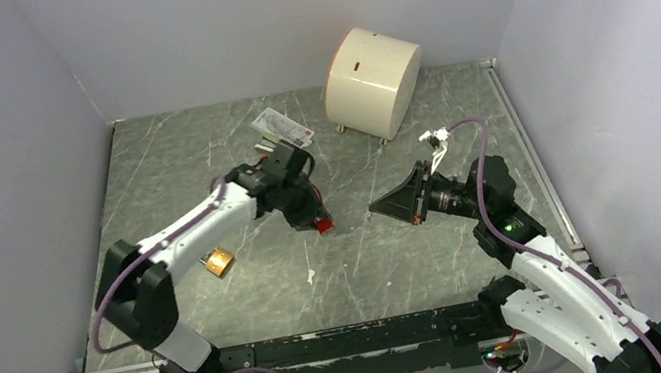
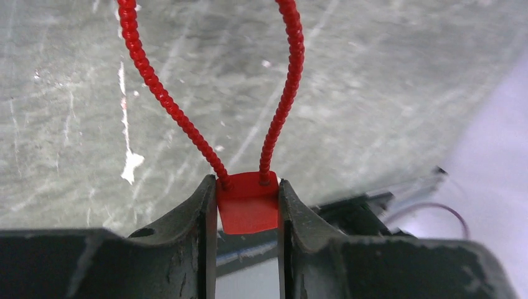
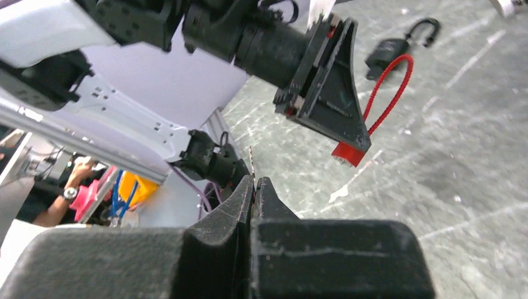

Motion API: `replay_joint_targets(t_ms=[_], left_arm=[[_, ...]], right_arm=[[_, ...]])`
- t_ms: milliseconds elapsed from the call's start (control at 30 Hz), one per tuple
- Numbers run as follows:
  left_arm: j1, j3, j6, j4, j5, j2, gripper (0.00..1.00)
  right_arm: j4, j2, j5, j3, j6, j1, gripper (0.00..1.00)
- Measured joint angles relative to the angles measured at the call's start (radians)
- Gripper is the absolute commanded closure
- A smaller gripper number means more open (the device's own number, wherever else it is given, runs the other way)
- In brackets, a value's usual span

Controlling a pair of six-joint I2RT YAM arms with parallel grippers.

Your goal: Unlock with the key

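My right gripper will wait to insert the key, as the red lock's bottom end (image 3: 344,157) slants away from the key's tip (image 3: 251,152), until my left gripper turns the lock toward the key.
My left gripper (image 2: 248,200) is shut on the red body of a small lock (image 2: 248,210). The lock's red cable loop (image 2: 283,93) sticks out past the fingertips. In the top view the left gripper (image 1: 316,217) holds this red lock (image 1: 324,225) just above the table's middle. My right gripper (image 3: 255,182) is shut on a thin metal key (image 3: 251,161), whose tip pokes out between the fingertips. In the top view the right gripper (image 1: 376,205) points left at the red lock, a short gap away. The right wrist view shows the red lock (image 3: 348,153) apart from the key.
A brass padlock (image 1: 218,262) lies on the table left of the red lock. A black padlock (image 3: 386,50) lies farther back. A white cylinder (image 1: 373,81) and a printed packet (image 1: 282,129) stand at the back. A small white scrap (image 1: 310,275) lies in front.
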Motion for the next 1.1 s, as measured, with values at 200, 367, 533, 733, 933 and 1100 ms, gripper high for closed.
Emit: replay_joint_targets(t_ms=[200, 367, 533, 733, 933, 1100], left_arm=[[0.082, 0.064, 0.027, -0.053, 0.161, -0.114, 0.98], [0.098, 0.147, 0.045, -0.101, 0.288, -0.119, 0.97], [0.099, 0.159, 0.042, -0.121, 0.385, -0.119, 0.98], [0.099, 0.159, 0.021, -0.119, 0.443, -0.118, 0.97], [0.109, 0.158, -0.038, -0.109, 0.468, -0.118, 0.97], [0.126, 0.108, -0.114, -0.047, 0.473, -0.124, 0.97]], right_arm=[[0.151, -0.003, -0.125, 0.006, 0.024, -0.001, 1.0], [0.222, 0.025, -0.206, 0.036, 0.037, -0.001, 1.0], [0.223, 0.05, -0.231, 0.049, 0.02, -0.001, 1.0], [0.18, 0.064, -0.188, 0.05, -0.014, 0.0, 1.0], [0.163, 0.09, -0.151, 0.05, -0.023, 0.011, 1.0], [0.127, 0.104, -0.134, 0.05, -0.048, 0.045, 1.0]])
